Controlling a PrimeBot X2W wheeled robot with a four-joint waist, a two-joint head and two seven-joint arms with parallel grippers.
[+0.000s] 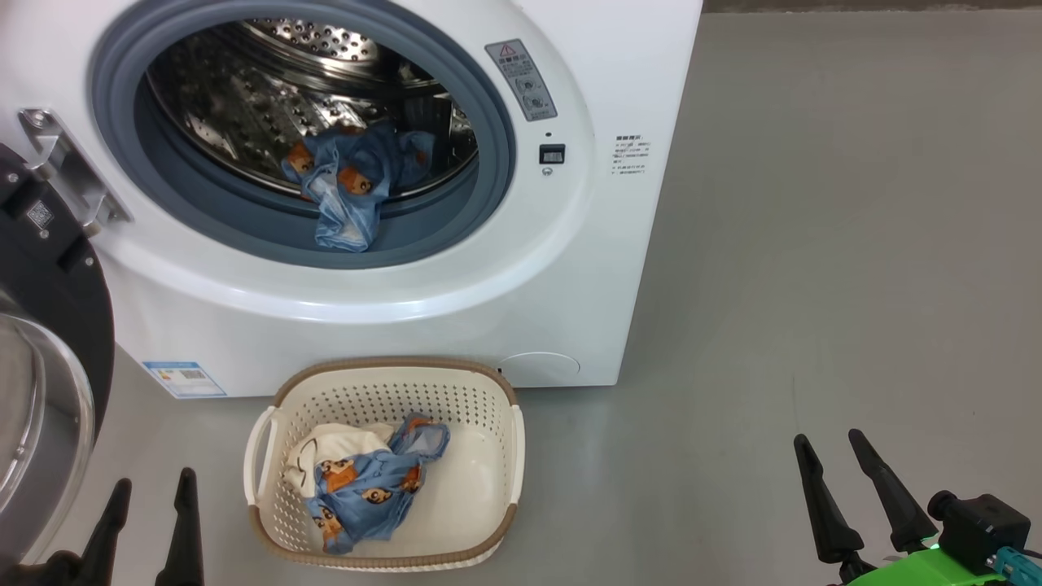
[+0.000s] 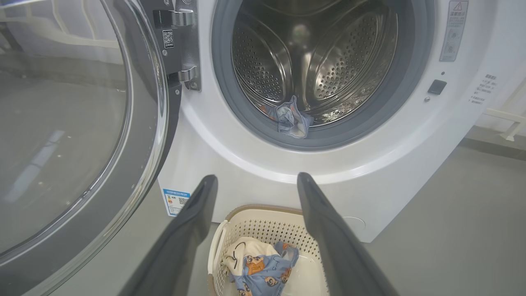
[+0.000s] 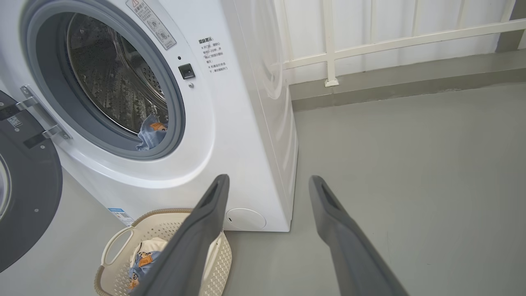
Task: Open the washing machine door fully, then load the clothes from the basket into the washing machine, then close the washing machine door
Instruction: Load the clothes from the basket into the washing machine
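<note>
My gripper will bring the clothes [image 1: 365,494] up together and leave the basket empty when it lifts them, because the cream-white piece [image 1: 330,449] runs into the blue cartoon-boy-print fabric.
The white washing machine [image 1: 456,317] stands with its door [image 1: 49,342] swung wide to the left; the door's glass bowl [image 2: 53,123] faces me in the left wrist view. One blue cartoon-boy-print garment [image 1: 354,183] lies over the drum's lower lip and grey seal. In the basket [image 1: 383,378] on the floor before the machine rest the clothes [image 1: 366,484], blue cartoon-boy-print fabric with a cream-white piece. My left gripper [image 1: 155,480] hangs open left of the basket. My right gripper [image 1: 832,439] hangs open well to its right. Both are empty.
Grey floor [image 1: 855,244] stretches to the right of the machine. A white railing [image 3: 370,45] runs behind it along the wall. The open door [image 3: 28,197] takes up the space left of the basket [image 3: 164,255].
</note>
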